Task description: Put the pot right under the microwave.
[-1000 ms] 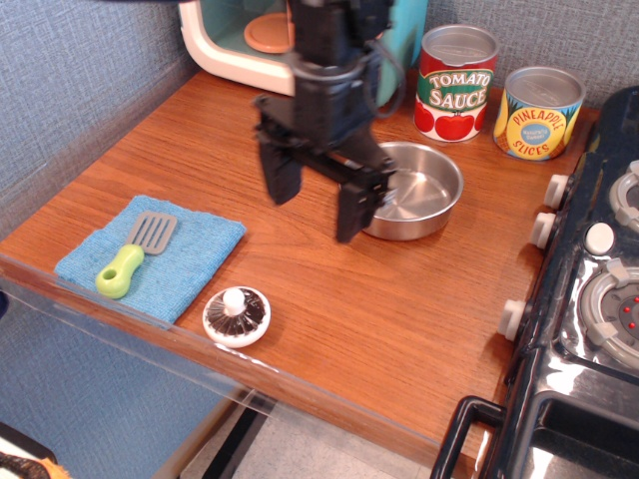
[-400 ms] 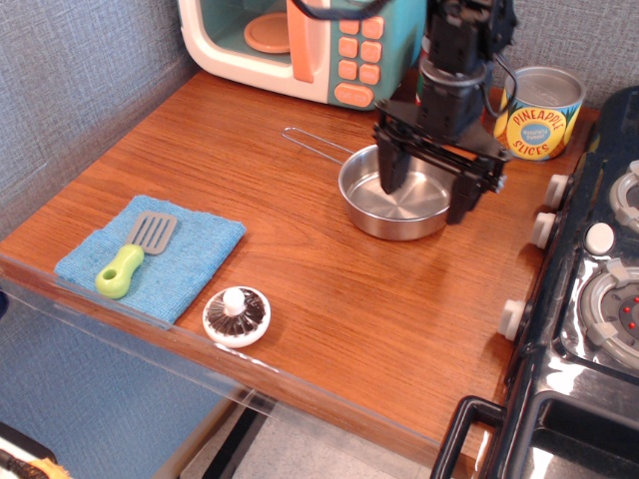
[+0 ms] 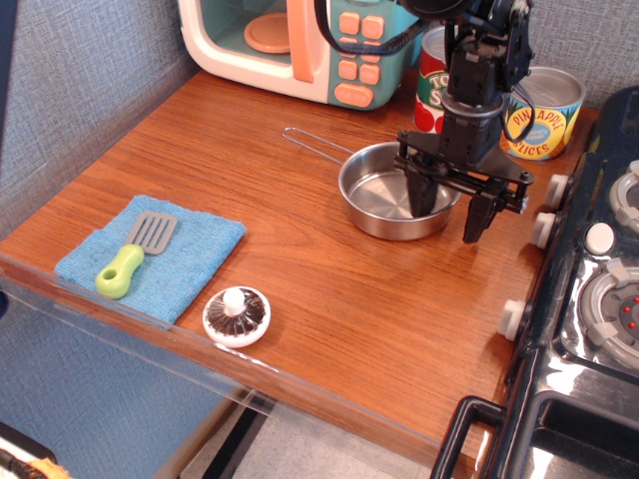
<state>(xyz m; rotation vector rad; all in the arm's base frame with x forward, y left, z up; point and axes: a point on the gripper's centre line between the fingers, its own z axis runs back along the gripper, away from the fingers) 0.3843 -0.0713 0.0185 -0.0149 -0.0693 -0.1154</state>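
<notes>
My gripper will make the pot (image 3: 391, 195) tip with its handle side dipping when I lift it, because the fingers are on both sides of the pot's rim (image 3: 447, 204) across from the wire handle.
The pot (image 3: 384, 195) is a shallow shiny steel pan on the wooden counter, with its thin wire handle (image 3: 315, 145) pointing back left. The microwave (image 3: 300, 45) stands at the back left, white and teal, with an orange-pink handle and buttons and an orange plate inside. My gripper (image 3: 449, 215) is open and straddles the pot's right rim: one finger reaches inside the pan, the other hangs outside to the right. It holds nothing.
A tomato sauce can (image 3: 431, 85) and a pineapple slices can (image 3: 544, 112) stand at the back, behind my arm. A blue cloth (image 3: 150, 257) with a green-handled spatula (image 3: 133, 254) and a small white knobbed lid (image 3: 237, 315) lie front left. A black stove (image 3: 589, 299) fills the right side.
My gripper has swung from the left of the pot, across it, to its right rim and come lower. The pot has stayed in place.
</notes>
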